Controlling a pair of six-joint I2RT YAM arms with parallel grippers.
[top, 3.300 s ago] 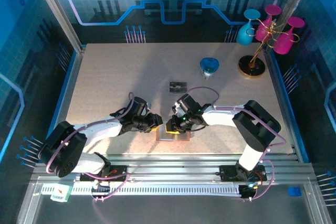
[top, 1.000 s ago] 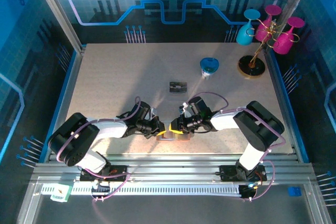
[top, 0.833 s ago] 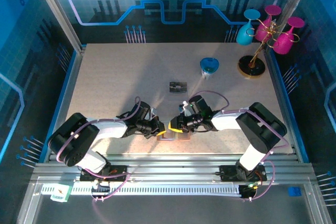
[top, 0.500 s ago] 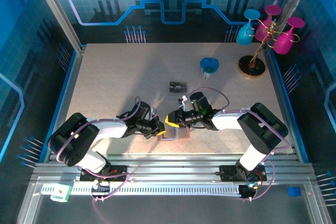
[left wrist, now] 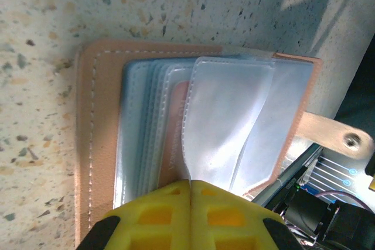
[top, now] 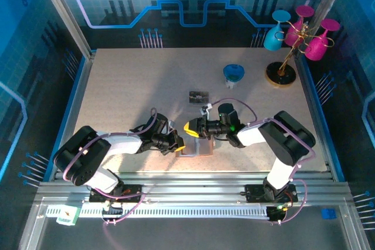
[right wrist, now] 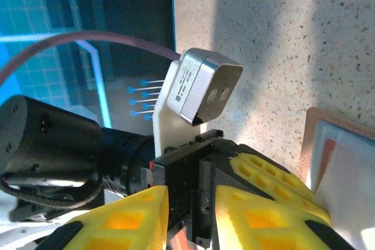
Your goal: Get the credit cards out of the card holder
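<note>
Next, I open my left gripper and fold a clear sleeve (left wrist: pixel 225 106), which curls over the red credit card, toward the strap (left wrist: pixel 325 134) before my right gripper pulls the card.
The card holder (top: pixel 199 149) lies open near the table's front edge, tan outside (left wrist: pixel 98 144) with clear plastic sleeves inside. My left gripper (top: pixel 177 143) presses on its left side, its yellow jaws shut (left wrist: pixel 190 184) on the edge of a clear sleeve. A red credit card (right wrist: pixel 329 147) shows inside a sleeve. A dark credit card (top: pixel 199 96) lies on the table farther back. My right gripper (top: pixel 188 127) hovers just behind the holder, jaws a little apart (right wrist: pixel 191 203), and I see no card between them. A reddish sliver low in the gap is unclear.
A blue cup (top: pixel 233 75) stands at the back right of the dark card. A stand with pink and blue glasses (top: pixel 287 57) occupies the far right corner. The table's front rail (top: pixel 193 175) runs just below the card holder.
My right gripper has lifted off the card holder and drawn back, away from the front edge, turning sideways. The left gripper has closed on the sleeve.
</note>
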